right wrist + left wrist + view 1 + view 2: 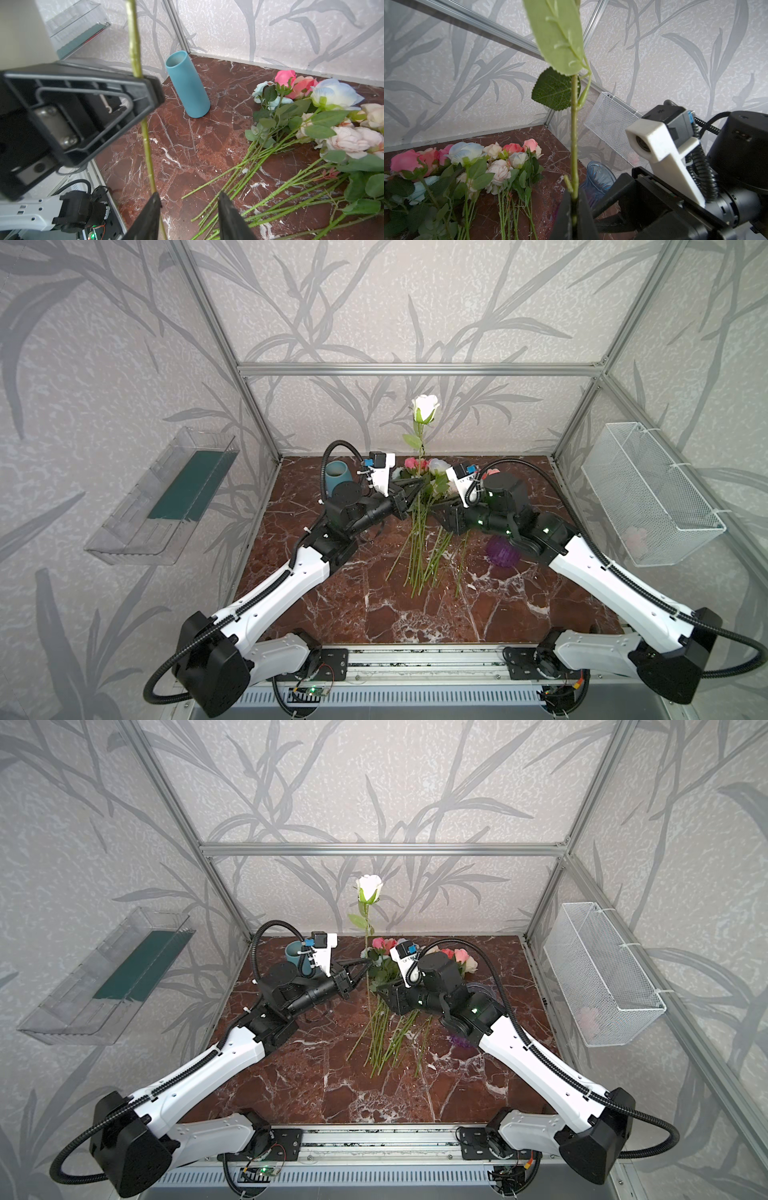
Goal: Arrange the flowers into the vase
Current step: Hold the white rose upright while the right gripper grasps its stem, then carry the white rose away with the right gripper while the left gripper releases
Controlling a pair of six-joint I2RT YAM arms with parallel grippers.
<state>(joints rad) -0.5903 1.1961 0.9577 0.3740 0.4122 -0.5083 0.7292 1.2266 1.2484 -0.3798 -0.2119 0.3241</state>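
I should use my right gripper to take the white rose's lower stem (150, 170) from my left gripper, because the blue-purple glass vessel (502, 551) is on my right gripper's side.
My left gripper (417, 486) (574, 195) is shut on the green stem (574, 135) of a white rose (426, 408) (370, 888) and holds it upright over the table's middle. My right gripper (189, 195) (434, 508) is open lower down the same stem (145, 135), which runs just inside one fingertip (155, 199); I cannot tell if they touch. The other flowers (419, 547) (332, 135) (467, 162) lie in a heap on the marble top, blooms toward the back wall. A teal cylinder vase (336, 479) (296, 955) (187, 83) stands at the back left, behind the left arm.
A ribbed blue-purple glass vessel (503, 552) (599, 179) sits by the right arm. A white wire basket (648, 493) hangs on the right wall and a clear plastic tray (166, 497) on the left wall. Metal frame posts edge the marble tabletop (374, 614).
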